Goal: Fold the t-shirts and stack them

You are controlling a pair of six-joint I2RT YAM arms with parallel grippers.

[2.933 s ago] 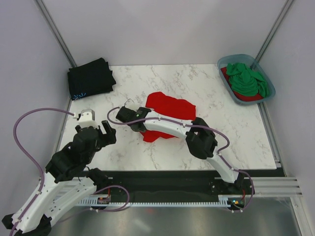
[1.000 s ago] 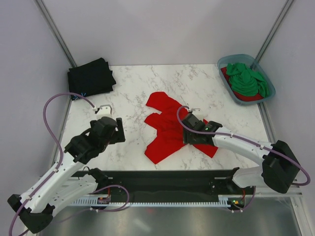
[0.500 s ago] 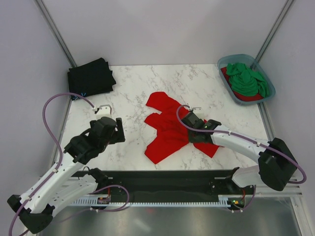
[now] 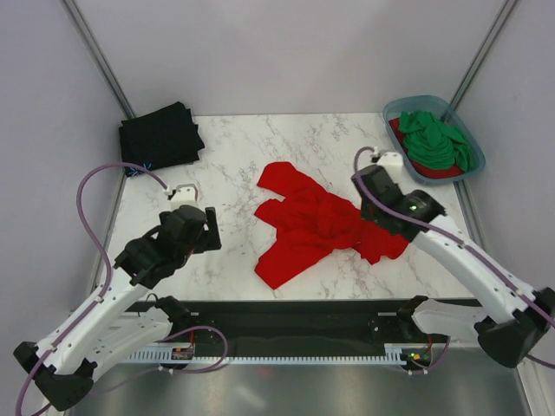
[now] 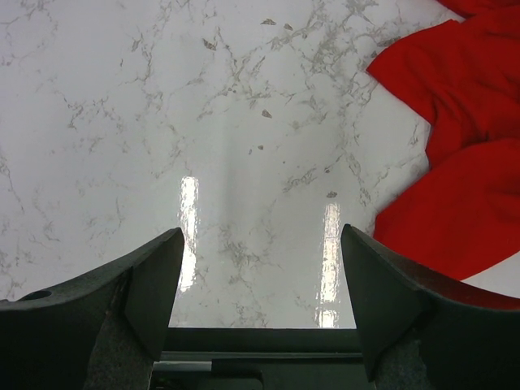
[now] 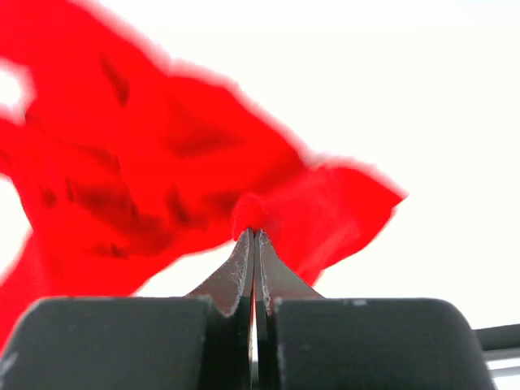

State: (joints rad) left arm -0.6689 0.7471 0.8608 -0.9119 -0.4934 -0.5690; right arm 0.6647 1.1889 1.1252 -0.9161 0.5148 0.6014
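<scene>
The red t-shirt (image 4: 318,218) is lying crumpled with one side in my right gripper, so my left gripper should grab its opposite edge (image 4: 270,211) and help spread the t-shirt out before folding.
A crumpled bright red t-shirt (image 4: 308,227) lies mid-table. My right gripper (image 4: 375,198) is shut on a small fold of it near its right side. In the right wrist view that gripper (image 6: 254,234) pinches the fold and most of the red t-shirt (image 6: 162,162) lies on the table beyond it. My left gripper (image 4: 199,230) hovers open over bare marble left of the shirt. In the left wrist view the open left gripper (image 5: 262,244) holds nothing, with the red t-shirt (image 5: 455,154) at the right edge. A folded black t-shirt (image 4: 160,137) lies at the back left.
A blue-grey tub (image 4: 414,167) stands at the back right corner, holding a crumpled green t-shirt (image 4: 434,139) over another red one (image 4: 442,171). Grey walls and metal posts close in the marble table (image 4: 243,156) on three sides.
My right gripper closed on the red t-shirt and moved back and to the right, dragging that side of the shirt with it. The left arm stayed still.
</scene>
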